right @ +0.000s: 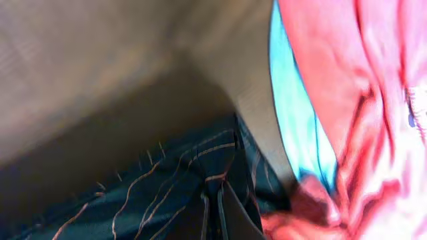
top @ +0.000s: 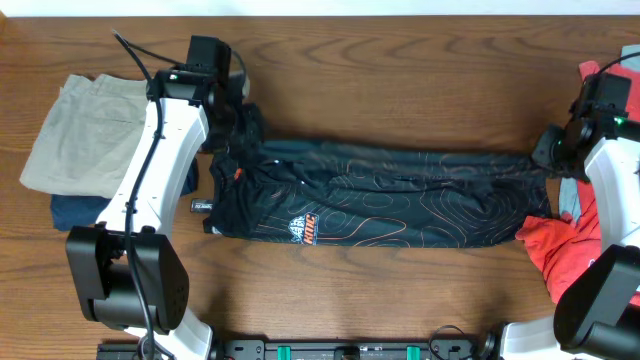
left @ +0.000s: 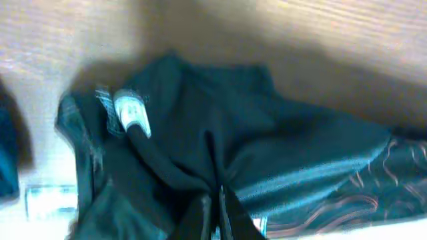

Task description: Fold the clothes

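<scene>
The black jersey's far edge (top: 400, 155) is stretched tight across both grippers and the jersey's near edge lies flat, so the robot's left gripper should keep lowering its end (top: 232, 182) and let go at the tabletop.
The black jersey (top: 380, 195) with thin orange contour lines and a white and red logo lies stretched left to right across the table middle. My left gripper (top: 232, 118) is shut on its left end, which is bunched and lifted; in the left wrist view the fingers (left: 215, 217) pinch black cloth (left: 220, 127). My right gripper (top: 548, 152) is shut on the jersey's right end; in the right wrist view the fingers (right: 212, 212) pinch patterned cloth (right: 160, 193).
Folded khaki trousers (top: 80, 130) lie on a navy garment (top: 75, 212) at the left. A red T-shirt (top: 560, 245) with light blue cloth (right: 293, 127) lies at the right, close under my right arm.
</scene>
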`<state>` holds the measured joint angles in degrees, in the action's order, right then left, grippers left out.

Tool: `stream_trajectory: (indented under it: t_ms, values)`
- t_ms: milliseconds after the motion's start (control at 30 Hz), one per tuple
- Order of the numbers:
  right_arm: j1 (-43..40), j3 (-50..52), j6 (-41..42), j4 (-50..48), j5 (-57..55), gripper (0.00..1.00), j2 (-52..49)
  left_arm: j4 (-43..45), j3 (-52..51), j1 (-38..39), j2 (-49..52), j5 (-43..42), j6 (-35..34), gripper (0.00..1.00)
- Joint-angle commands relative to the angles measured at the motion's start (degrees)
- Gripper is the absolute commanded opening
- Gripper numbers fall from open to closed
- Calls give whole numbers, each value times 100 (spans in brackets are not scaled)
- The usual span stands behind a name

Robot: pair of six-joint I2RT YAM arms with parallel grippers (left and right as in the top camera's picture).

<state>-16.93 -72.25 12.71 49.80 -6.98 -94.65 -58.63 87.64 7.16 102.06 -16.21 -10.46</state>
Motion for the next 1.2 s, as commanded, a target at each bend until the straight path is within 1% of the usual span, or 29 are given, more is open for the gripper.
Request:
stream_trajectory:
  t_ms: [0, 167, 333, 467, 600, 633, 667, 700, 900, 1000, 1067, 1167]
  values:
    - [-44, 2, -297, 295, -426, 4, 17, -376, 7, -39, -131, 35, 11, 6]
    - [-44, 13, -382, 763, -861, 4, -20, -1045, -72, -39, -131, 37, 15, 6]
    - [-44, 26, -385, 938, -868, 5, -20, -1513, -249, -39, -131, 39, 33, 6]
    - [-42, 63, -382, 968, -863, 5, -20, -1749, -380, -35, -131, 39, 33, 6]
    - [-42, 120, -428, 1014, -863, 10, -20, -1784, -551, -33, -131, 37, 26, 7]
    - [-44, 122, -448, 1051, -863, 11, -20, -1792, -601, -33, -131, 35, 26, 13]
    - [-42, 125, -468, 1093, -866, 11, -20, -1823, -654, -33, -131, 37, 28, 22]
    - [-44, 125, -468, 1119, -866, 13, -20, -1853, -699, -33, -131, 37, 28, 27]
    - [-50, 125, -511, 1117, -813, 16, -20, -2081, -879, -33, -131, 37, 31, 28]
    - [-48, 125, -520, 1060, -560, 20, -20, -1904, -876, -35, -133, 37, 33, 29]
    - [-46, 125, -654, 1012, -190, 23, -20, -1580, -876, -35, -133, 37, 31, 36]
    - [-42, 138, -909, 929, 308, 33, -20, -946, -876, -33, -133, 39, 33, 55]
